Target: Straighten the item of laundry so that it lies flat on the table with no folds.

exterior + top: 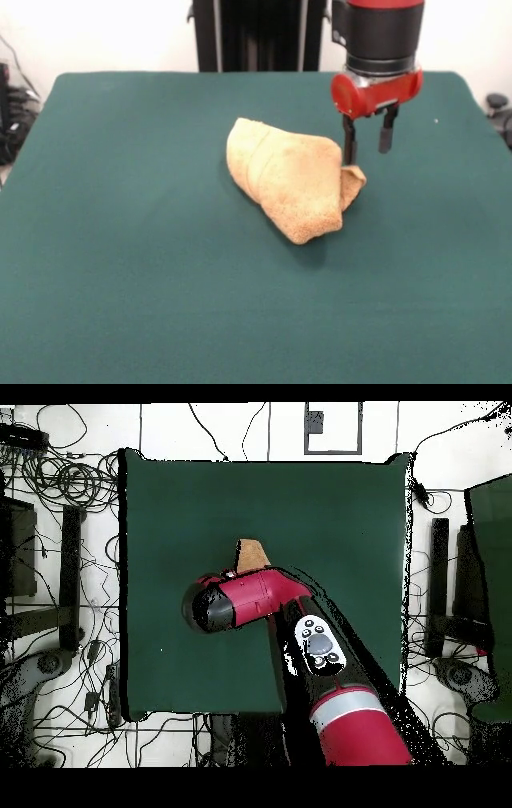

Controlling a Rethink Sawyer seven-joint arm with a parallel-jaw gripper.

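The golden-tan towel should spread out longer but stay partly folded when I lift the small flap (352,185), because its layers wrap over each other (254,162).
The golden-tan towel (288,178) lies bunched and folded over itself near the middle of the dark green table (120,240). A small flap sticks out at its right side. My gripper (367,148) hangs just right of the towel, open and empty. Its left finger (350,148) reaches down to that flap, and its right finger is clear of the cloth. In the overhead view only one corner of the towel (250,556) shows above the arm. The arm's wrist (215,606) hides the rest and the fingers. The table (330,514) shows there as well.
The black pedestal (256,32) stands at the table's far edge. In the overhead view, cables and equipment (60,484) ring the table, and another green surface (495,514) lies at the right edge.
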